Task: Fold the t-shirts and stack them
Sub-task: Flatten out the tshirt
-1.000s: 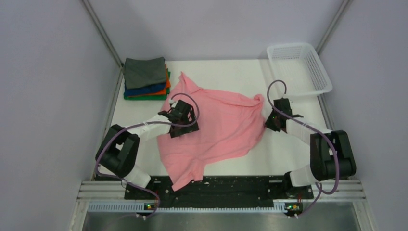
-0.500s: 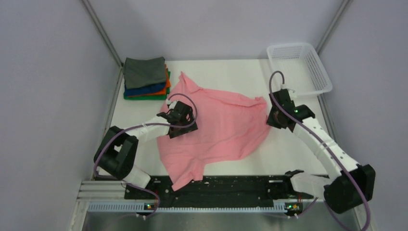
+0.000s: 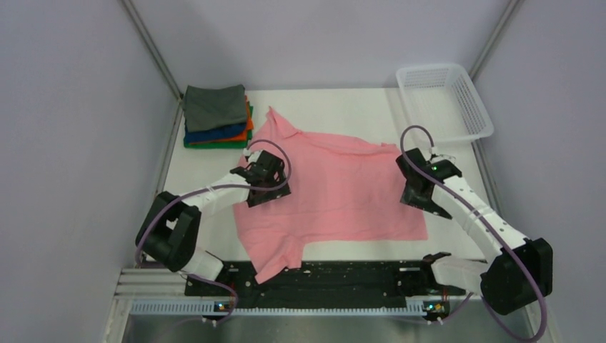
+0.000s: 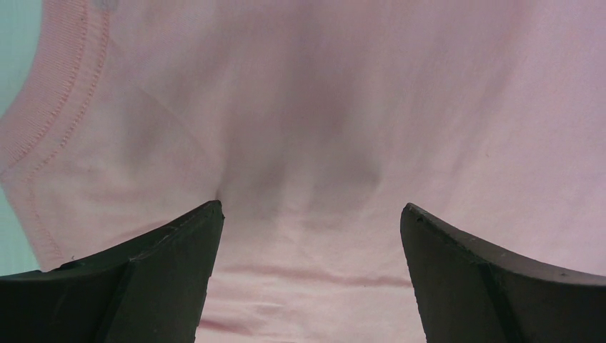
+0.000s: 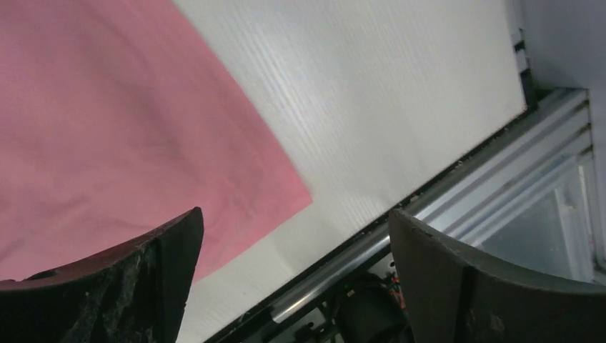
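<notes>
The pink t-shirt's near sleeve droops over the table's near edge (image 3: 270,261), so next I push the cloth outward with my left gripper before gripping the sleeve's hem (image 3: 274,274).
The pink t-shirt (image 3: 343,200) lies spread across the middle of the white table, its right hem flat and one sleeve reaching toward the back left. My left gripper (image 3: 263,180) hovers open over the shirt's left part; in the left wrist view its jaws (image 4: 311,214) stand wide apart above pink cloth (image 4: 321,107) beside the ribbed collar (image 4: 64,86). My right gripper (image 3: 416,191) sits at the shirt's right edge, open and empty (image 5: 293,221), with the shirt's near right corner (image 5: 107,128) just in front of it. Folded t-shirts are stacked (image 3: 214,118) at the back left, dark grey on top.
A white mesh basket (image 3: 443,100) stands at the back right corner. Bare table (image 5: 379,93) lies right of the shirt. The metal rail (image 5: 486,164) of the near edge runs below the right gripper. Walls close in both sides.
The right gripper pulled the shirt's right edge toward the near right, then opened and let it go; the cloth now lies flatter and wider. The left gripper barely moved.
</notes>
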